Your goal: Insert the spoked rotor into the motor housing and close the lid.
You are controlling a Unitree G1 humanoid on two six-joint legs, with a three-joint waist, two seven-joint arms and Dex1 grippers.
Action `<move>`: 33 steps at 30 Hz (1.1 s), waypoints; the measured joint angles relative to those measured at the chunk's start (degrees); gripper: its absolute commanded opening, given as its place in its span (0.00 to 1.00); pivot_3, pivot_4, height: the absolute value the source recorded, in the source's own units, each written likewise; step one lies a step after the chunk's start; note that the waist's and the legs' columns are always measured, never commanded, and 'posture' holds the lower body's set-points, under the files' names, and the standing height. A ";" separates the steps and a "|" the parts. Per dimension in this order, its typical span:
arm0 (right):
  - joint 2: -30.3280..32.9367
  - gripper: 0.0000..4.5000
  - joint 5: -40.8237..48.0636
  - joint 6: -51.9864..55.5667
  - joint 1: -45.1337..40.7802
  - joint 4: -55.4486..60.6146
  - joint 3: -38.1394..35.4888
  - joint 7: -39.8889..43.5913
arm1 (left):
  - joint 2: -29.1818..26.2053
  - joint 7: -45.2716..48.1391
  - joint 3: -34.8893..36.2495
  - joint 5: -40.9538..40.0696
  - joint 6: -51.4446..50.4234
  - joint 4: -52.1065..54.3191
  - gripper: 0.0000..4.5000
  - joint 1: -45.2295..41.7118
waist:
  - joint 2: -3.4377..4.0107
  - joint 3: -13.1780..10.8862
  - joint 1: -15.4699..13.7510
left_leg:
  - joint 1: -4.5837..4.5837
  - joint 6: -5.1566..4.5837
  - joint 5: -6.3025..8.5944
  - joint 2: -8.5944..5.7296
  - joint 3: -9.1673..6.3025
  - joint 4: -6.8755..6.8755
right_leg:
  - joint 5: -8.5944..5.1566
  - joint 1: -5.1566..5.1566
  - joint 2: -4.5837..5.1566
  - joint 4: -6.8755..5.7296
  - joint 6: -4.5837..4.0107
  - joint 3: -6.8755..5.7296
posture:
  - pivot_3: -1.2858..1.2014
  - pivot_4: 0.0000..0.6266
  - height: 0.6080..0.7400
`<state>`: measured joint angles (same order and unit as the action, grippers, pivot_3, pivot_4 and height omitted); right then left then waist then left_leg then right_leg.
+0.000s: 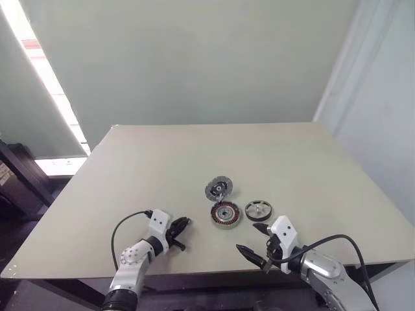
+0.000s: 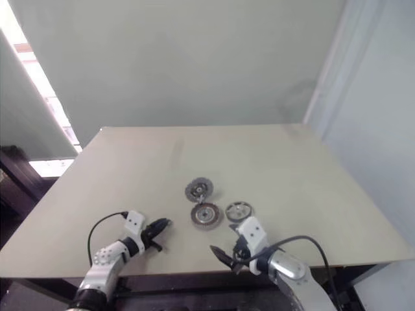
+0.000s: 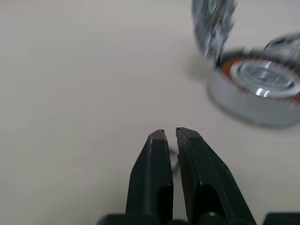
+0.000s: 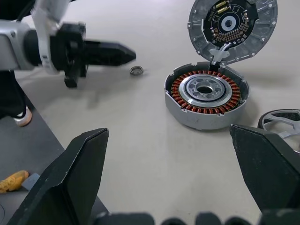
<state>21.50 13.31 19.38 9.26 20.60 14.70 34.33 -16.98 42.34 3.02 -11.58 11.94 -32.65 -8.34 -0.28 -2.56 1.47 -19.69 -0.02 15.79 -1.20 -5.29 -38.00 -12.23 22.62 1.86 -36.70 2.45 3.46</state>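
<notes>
The small metal ring (image 4: 136, 70) lies loose under my left gripper's shut fingers. My left gripper should open wide and go around both sides of the ring (image 3: 174, 160) before it closes on it.
The motor housing (image 1: 225, 214), a round disc with copper windings around a silver centre, lies on the table a little right of centre. The lid (image 1: 218, 189) stands tilted up at the housing's far edge, its circuit side facing me (image 4: 232, 26). Just right of the housing, the spoked rotor (image 1: 259, 210) lies flat. My left gripper (image 1: 178, 227) is shut, left of the housing, its tips just above a small metal ring (image 4: 136, 70) on the table. Near the front edge, my right gripper (image 1: 251, 238) stands wide open with nothing between its fingers, pointing at the housing (image 4: 206, 93).
The beige table (image 1: 130, 175) stretches wide behind and to the left of the parts. Its front edge runs close below both grippers. A grey wall stands behind the table, and there is dark floor at the left.
</notes>
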 measured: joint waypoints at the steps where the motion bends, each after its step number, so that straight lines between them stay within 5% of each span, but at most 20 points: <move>1: 0.00 1.00 0.00 -0.01 0.00 0.00 0.00 -0.01 | -0.25 1.05 0.24 -0.62 0.71 0.33 0.08 -0.16 | 0.00 0.00 0.00 | 0.00 0.00 0.00 0.00 0.00 0.03 | 0.00 0.00 0.00 0.01 0.00 0.00 | 0.52 0.00 1.00; 13: -0.32 1.00 -0.52 -0.57 0.02 -0.10 0.03 -0.38 | 1.44 8.95 0.44 -7.41 3.24 8.08 0.08 -0.22 | -0.05 -0.04 0.01 | -0.01 0.00 0.00 0.00 0.00 0.06 | -0.01 0.00 0.01 0.04 0.00 0.00 | 0.52 0.00 1.00; 25: -0.47 1.00 -1.17 -0.94 0.42 -0.18 0.17 -0.65 | -0.56 0.28 0.28 -5.76 -8.36 11.32 0.08 5.71 | -0.16 -0.15 -0.01 | -0.07 -0.01 0.02 0.01 -0.03 0.14 | -0.04 0.13 0.03 0.05 0.02 0.00 | 0.52 0.00 1.00; 28: -0.38 1.00 -1.42 -1.10 0.48 -0.18 0.19 -0.60 | -2.07 0.06 -0.10 -4.86 -11.47 12.72 0.21 6.61 | -0.18 -0.25 0.03 | -0.06 0.00 0.02 0.03 -0.02 0.12 | -0.04 0.17 0.03 0.05 0.01 -0.02 | 0.52 0.00 1.00; 33: -0.36 1.00 -1.58 -1.18 0.50 -0.18 0.19 -0.45 | -2.33 -1.24 -0.05 -3.81 -11.51 14.56 0.59 8.12 | -0.19 -0.37 0.03 | -0.10 0.04 0.04 0.04 0.00 0.15 | -0.04 0.30 0.07 0.06 0.02 -0.01 | 0.52 0.00 1.00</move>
<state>21.14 11.73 18.20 9.75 20.42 14.89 33.87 -19.31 41.10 2.97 -15.39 0.43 -18.09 -0.22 -0.46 -2.93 1.50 -19.79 0.02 15.83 -1.16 -5.29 -37.85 -12.27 22.92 1.93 -36.64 2.47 3.45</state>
